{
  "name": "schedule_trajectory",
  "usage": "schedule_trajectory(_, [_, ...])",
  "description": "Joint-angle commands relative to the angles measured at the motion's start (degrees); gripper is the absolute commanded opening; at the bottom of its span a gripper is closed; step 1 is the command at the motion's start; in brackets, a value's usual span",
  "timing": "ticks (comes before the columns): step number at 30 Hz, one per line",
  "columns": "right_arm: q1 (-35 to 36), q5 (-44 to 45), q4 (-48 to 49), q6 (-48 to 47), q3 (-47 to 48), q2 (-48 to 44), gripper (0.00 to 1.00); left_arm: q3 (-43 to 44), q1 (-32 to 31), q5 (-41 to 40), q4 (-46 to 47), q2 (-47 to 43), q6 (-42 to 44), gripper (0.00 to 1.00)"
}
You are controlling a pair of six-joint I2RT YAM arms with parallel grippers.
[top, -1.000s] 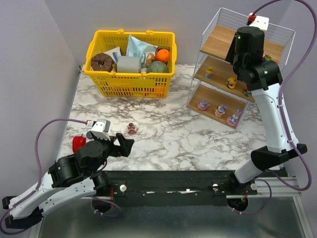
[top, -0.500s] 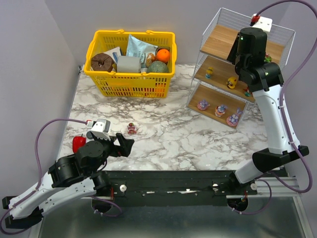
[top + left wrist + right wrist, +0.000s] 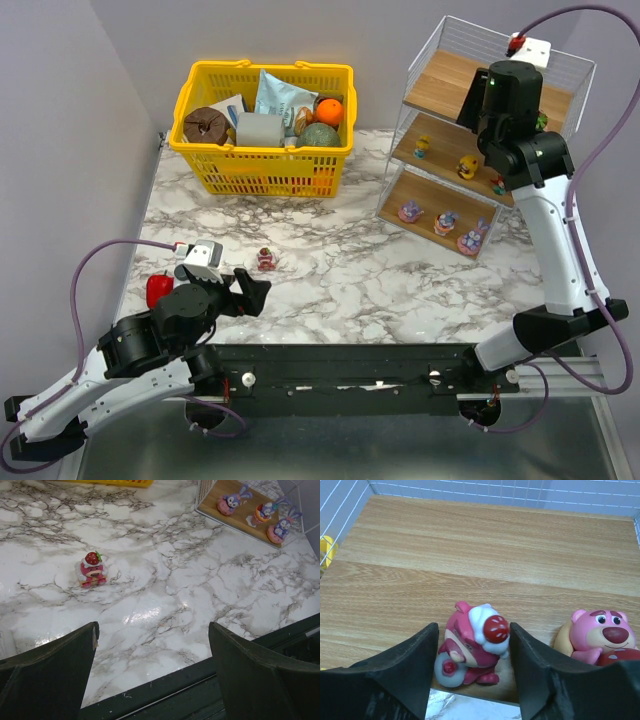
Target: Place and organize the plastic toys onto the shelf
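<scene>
The dark pink bear [image 3: 463,648] faces crooked to the shelf's front, so the robot's right gripper should open and then push the bear's foot [image 3: 488,678] with closed fingers to turn the bear straight.
The shelf [image 3: 441,86] stands at the back right. My right gripper [image 3: 472,630] reaches onto its top board [image 3: 470,545], opening around a dark pink bear toy with a strawberry cap [image 3: 472,647] near the front edge. A lighter pink bear [image 3: 600,636] sits just to its right. The middle tier holds three toys [image 3: 467,165], and the bottom tier three purple ones [image 3: 446,221], also seen in the left wrist view [image 3: 262,512]. One pink strawberry toy [image 3: 266,259] stands alone on the marble [image 3: 92,569]. My left gripper [image 3: 262,285] is open and empty near the front edge, short of it.
A yellow basket [image 3: 263,110] full of groceries stands at the back left. A plain red pepper-like object [image 3: 158,288] lies left of my left arm. The black base rail [image 3: 350,365] runs along the table's near edge.
My right wrist has shifted a little to the right and back toward the shelf's front. The left arm and the toy on the table have not moved.
</scene>
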Motion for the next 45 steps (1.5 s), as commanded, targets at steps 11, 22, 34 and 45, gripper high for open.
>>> schedule_trajectory(11, [-0.4,-6.2,-2.7,-2.7,-1.8,-2.5,0.76,-0.2,-0.4,-1.7,-0.5,-0.6,-0.3,0.99])
schedule_trajectory(22, [-0.4,-9.4,-3.0,-3.0,-2.4,-6.5,0.77,-0.3,-0.4,-1.6,-0.4,-0.5,-0.3,0.99])
schedule_trajectory(34, [-0.4,-12.2,-3.2,-1.4,-4.6,-10.3,0.56,-0.2,-0.4,-1.6,-0.4,-0.5,-0.3,0.99])
schedule_trajectory(45, [-0.4,-10.9,-1.0,-1.0,-8.3,-12.1,0.36,-0.3,-0.3,-1.5,-0.5,-0.1,-0.2,0.99])
